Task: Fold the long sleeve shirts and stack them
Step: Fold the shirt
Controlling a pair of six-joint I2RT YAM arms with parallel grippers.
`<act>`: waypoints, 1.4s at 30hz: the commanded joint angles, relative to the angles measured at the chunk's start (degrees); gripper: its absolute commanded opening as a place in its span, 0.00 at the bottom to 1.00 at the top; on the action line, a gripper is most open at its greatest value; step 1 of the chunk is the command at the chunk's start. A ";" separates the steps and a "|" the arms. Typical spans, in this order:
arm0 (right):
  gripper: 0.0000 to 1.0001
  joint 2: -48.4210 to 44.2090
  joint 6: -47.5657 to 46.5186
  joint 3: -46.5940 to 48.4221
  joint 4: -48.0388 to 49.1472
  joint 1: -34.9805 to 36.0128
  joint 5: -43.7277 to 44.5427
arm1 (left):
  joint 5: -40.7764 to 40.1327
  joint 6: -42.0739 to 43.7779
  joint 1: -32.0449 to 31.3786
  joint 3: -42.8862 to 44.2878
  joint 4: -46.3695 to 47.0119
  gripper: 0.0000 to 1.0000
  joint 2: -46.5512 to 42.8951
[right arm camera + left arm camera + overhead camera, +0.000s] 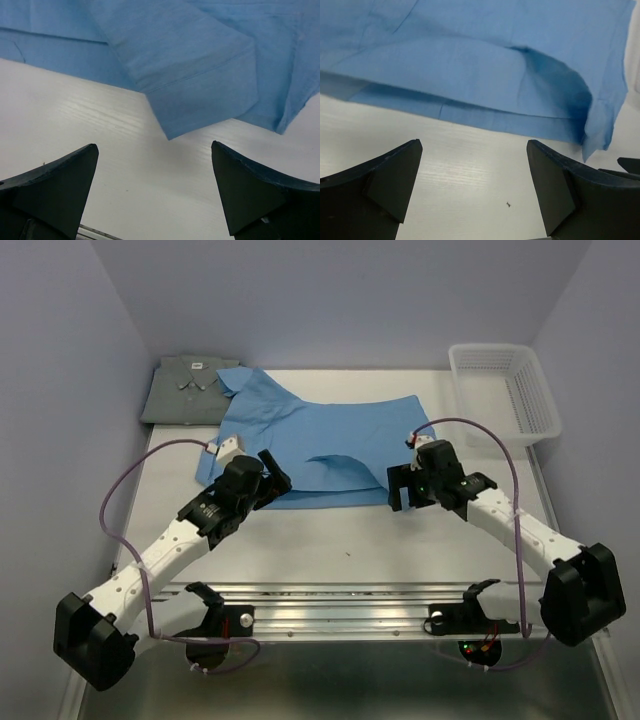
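The sleeve's cuff [202, 102] pokes out beyond the near side edge, so I should pull it back onto the light sky-blue shirt [272, 60] with my right gripper before I fold the sleeve.
The light sky-blue shirt [320, 445] lies partly folded across the middle of the table, collar toward the far left. The grey shirt [190, 388] lies folded at the far left corner, partly under a blue sleeve. My left gripper [272, 475] is open and empty at the blue shirt's near left hem [485, 117]. My right gripper [403, 483] is open and empty at the near right corner, where a folded sleeve cuff [200, 100] lies just ahead of the fingers.
A white mesh basket [503, 390] stands at the far right. The white table [340, 550] shows bare between the shirt and the metal rail at the near edge. Purple-grey walls close in the back and sides.
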 commanded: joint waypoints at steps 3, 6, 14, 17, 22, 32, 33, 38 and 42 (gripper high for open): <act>1.00 4.46 0.13 2.80 0.74 7.28 10.34 | -0.76 -10.73 2.26 -6.79 5.32 0.99 -4.59; 1.00 9.99 0.21 4.56 -1.38 11.33 20.79 | -0.14 -12.05 3.58 -7.77 8.24 0.99 -1.87; 0.87 16.68 3.82 7.55 -0.68 11.34 29.16 | -1.02 -12.24 9.02 -8.38 16.32 0.94 7.62; 0.62 17.12 4.62 8.87 0.19 11.34 33.12 | -0.93 -10.57 11.66 -7.16 17.03 0.79 10.52; 0.23 19.58 2.42 11.68 0.02 11.34 34.63 | -0.76 -8.46 15.53 -7.51 20.11 0.39 13.77; 0.01 21.17 2.86 37.50 -21.13 3.88 16.89 | 1.44 -5.90 19.67 -9.78 21.69 0.00 10.37; 0.01 20.30 2.42 39.27 -23.94 1.61 14.78 | 1.27 -5.99 19.76 -10.66 22.04 0.00 9.22; 0.01 16.78 -1.01 41.13 -28.62 -7.01 5.99 | -0.40 -6.96 21.68 -16.81 22.04 0.00 1.58; 0.01 16.60 -2.85 39.55 -28.98 -11.86 1.67 | 1.87 -6.78 23.36 -21.64 24.85 0.00 -1.68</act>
